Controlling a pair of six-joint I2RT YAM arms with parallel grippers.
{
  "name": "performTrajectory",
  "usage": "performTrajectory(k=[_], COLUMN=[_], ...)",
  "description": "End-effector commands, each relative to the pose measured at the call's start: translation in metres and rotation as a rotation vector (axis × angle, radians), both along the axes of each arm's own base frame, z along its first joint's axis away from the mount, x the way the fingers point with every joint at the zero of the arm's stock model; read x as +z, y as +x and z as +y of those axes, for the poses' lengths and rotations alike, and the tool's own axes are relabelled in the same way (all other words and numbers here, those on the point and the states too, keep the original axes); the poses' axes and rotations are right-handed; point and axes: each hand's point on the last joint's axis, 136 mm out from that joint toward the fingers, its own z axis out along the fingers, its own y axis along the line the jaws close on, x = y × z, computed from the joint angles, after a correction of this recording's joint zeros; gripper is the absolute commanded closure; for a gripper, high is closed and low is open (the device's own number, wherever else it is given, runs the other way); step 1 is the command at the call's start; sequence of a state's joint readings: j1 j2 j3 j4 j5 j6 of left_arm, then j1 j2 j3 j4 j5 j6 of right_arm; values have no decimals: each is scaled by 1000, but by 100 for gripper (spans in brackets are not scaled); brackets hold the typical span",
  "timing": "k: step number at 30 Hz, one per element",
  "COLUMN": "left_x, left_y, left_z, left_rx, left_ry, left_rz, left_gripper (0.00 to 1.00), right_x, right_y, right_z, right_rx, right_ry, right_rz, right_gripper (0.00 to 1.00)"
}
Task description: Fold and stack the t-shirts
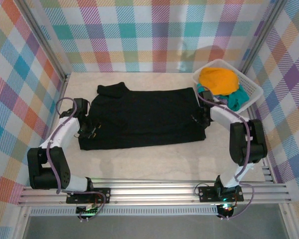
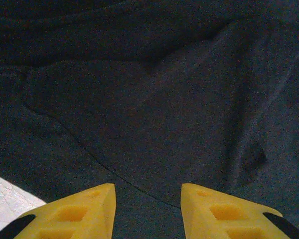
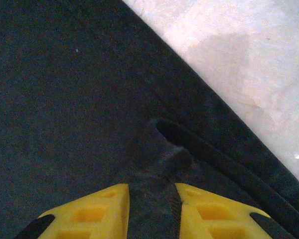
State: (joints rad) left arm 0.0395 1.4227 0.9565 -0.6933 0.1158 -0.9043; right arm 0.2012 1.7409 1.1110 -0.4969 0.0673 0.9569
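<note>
My left gripper and right gripper should first pull the t-shirt toward the near table edge, because the black t-shirt's far corner lies close to the basket.
The black t-shirt lies spread flat across the middle of the table, one sleeve sticking out at the far left. My left gripper sits at the shirt's left edge. In the left wrist view it stands open just over the dark cloth, nothing pinched between its yellow fingers. My right gripper is at the shirt's right edge. In the right wrist view it is shut on a raised fold of the black cloth, a stitched hem showing between the pads.
A white lattice basket stands at the back right, holding an orange-yellow t-shirt and a teal one. Bare pale tabletop runs in front of the shirt. Checked walls close in three sides.
</note>
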Motion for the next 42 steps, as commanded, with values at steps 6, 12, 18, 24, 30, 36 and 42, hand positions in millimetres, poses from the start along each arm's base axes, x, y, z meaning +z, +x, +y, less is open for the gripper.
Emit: performTrajectory(k=[6, 12, 18, 24, 30, 36, 42], left_x=[-19, -35, -30, -32, 8, -35, -66], left_y=[-1, 3, 11, -3, -3, -1, -31], left_z=[3, 15, 27, 46, 19, -6, 1], left_rx=[-20, -3, -9, 19, -38, -45, 4], left_ry=[22, 12, 45, 94, 121, 5, 36], left_rz=[46, 99, 92, 106, -17, 83, 228], left_gripper=[61, 64, 64, 66, 63, 63, 66], right_x=[-15, -34, -23, 14, 17, -13, -47], right_y=[2, -1, 1, -20, -62, -73, -99], right_z=[-4, -11, -23, -22, 23, 48, 45], right_rx=[-46, -51, -5, 78, 250, 275, 242], right_ry=[21, 23, -6, -34, -22, 28, 33], right_rz=[44, 96, 54, -40, -36, 40, 218], right_gripper=[65, 75, 68, 65, 64, 67, 68])
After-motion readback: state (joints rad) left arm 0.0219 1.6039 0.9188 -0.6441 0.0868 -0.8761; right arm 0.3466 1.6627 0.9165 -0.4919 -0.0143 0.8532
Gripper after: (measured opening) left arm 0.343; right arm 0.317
